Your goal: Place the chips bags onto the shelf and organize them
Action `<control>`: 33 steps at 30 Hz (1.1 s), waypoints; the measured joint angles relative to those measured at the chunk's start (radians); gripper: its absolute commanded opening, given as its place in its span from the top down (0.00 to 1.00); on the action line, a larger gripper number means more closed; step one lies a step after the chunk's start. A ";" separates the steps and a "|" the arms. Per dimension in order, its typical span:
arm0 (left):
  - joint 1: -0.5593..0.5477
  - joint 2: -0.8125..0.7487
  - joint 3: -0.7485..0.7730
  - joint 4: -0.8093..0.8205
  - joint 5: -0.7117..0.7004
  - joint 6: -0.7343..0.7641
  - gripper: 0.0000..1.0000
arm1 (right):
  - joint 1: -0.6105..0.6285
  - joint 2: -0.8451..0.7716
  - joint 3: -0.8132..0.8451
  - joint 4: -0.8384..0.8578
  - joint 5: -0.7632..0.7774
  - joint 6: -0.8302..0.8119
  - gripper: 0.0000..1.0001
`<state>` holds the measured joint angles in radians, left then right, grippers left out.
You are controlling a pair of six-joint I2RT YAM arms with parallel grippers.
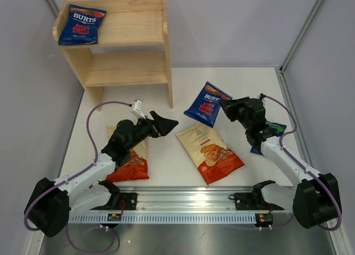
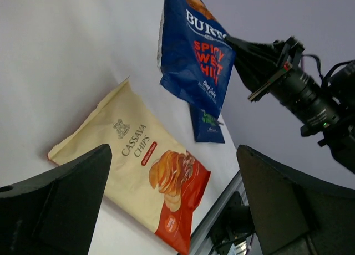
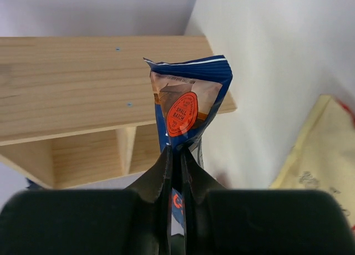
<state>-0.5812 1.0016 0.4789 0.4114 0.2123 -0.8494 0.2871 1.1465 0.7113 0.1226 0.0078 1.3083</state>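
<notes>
The shelf is on my left gripper's side and my right gripper is holding the blue BURTS bag's top corner (image 1: 221, 93), so my left gripper should grab the bag's bottom end (image 1: 197, 118).
My right gripper (image 1: 224, 106) is shut on the edge of a dark blue BURTS bag (image 1: 206, 104) and holds it in the air to the right of the shelf (image 1: 130, 69). In the right wrist view the fingers (image 3: 176, 155) pinch the bag (image 3: 188, 94) with the shelf (image 3: 83, 83) behind it. Another blue BURTS bag (image 1: 81, 25) lies on the shelf's top left. A cream bag (image 1: 209, 152) lies flat at the table's centre. A second cream bag (image 1: 132, 162) lies partly under my left arm. My left gripper (image 1: 169, 123) is open and empty above the table; in its wrist view (image 2: 173, 155) the jaws stand wide apart.
A green-topped blue bag (image 1: 275, 127) lies at the right, partly under my right arm, and also shows in the left wrist view (image 2: 206, 125). The metal rail (image 1: 183, 202) runs along the near edge. Grey walls close in both sides.
</notes>
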 measured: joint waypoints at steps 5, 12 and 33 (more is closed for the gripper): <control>0.000 0.027 -0.053 0.215 -0.030 -0.058 0.01 | 0.138 -0.053 -0.041 0.045 0.126 0.143 1.00; 0.000 0.059 -0.058 0.386 -0.057 -0.086 0.01 | 0.335 -0.043 -0.047 0.167 0.292 0.279 1.00; 0.000 0.041 -0.097 0.472 -0.180 -0.080 0.58 | 0.592 0.128 -0.023 0.480 0.531 0.360 1.00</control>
<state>-0.5812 1.0424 0.3817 0.8829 0.0322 -0.9298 0.8795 1.2747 0.6884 0.6025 0.5392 1.6688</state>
